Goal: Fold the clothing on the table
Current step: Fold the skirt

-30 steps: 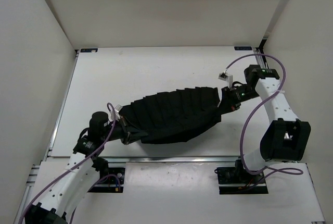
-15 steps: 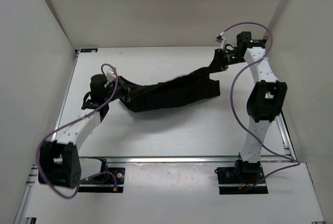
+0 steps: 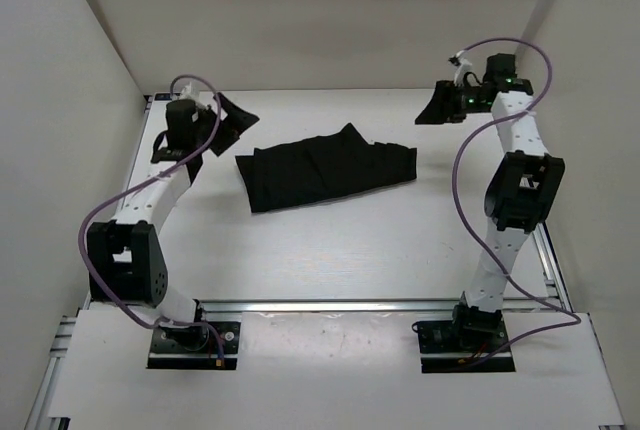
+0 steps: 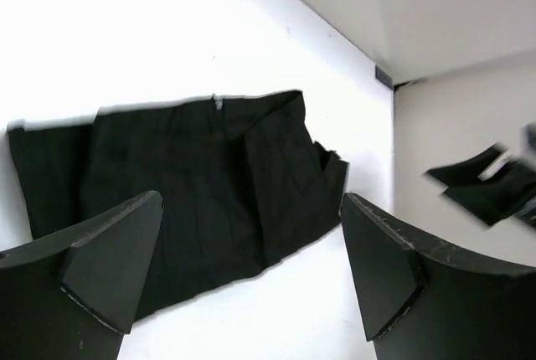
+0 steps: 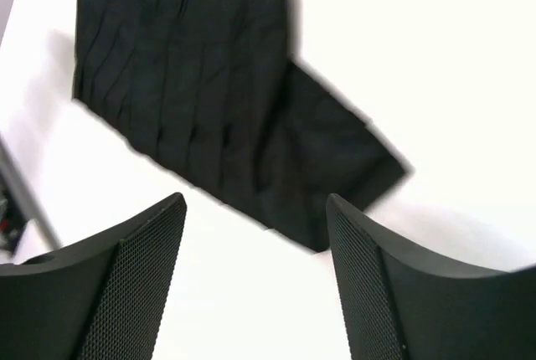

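My left gripper should take the clothing's opposite corner (image 3: 258,153) while my right gripper takes the peak, since a peak (image 3: 349,129) sticks out from the clothing's slack back edge, so that the back edge gets stretched straight.
The black pleated clothing (image 3: 325,168) lies flat and folded over itself on the white table (image 3: 330,250), a little behind its middle. It also shows in the left wrist view as a dark slab (image 4: 193,184) and in the right wrist view (image 5: 209,92), with white table around it. My left gripper (image 3: 232,120) hangs open at the far left, up and clear of the clothing's left end, nothing between its fingers (image 4: 113,264). Open too, my right gripper (image 3: 438,108) is raised at the far right, apart from the clothing's right corner, with its meshed fingers (image 5: 138,280) empty.
Both arms stretch far out along the table's left and right sides, purple cables looping over them. White walls close in the table at the back and on both sides. Aluminium rails (image 3: 330,307) run along the near edge.
Both grippers carried the clothing's near edge toward the back, folding it over, then let go and rose. The clothing now lies narrower and farther back.
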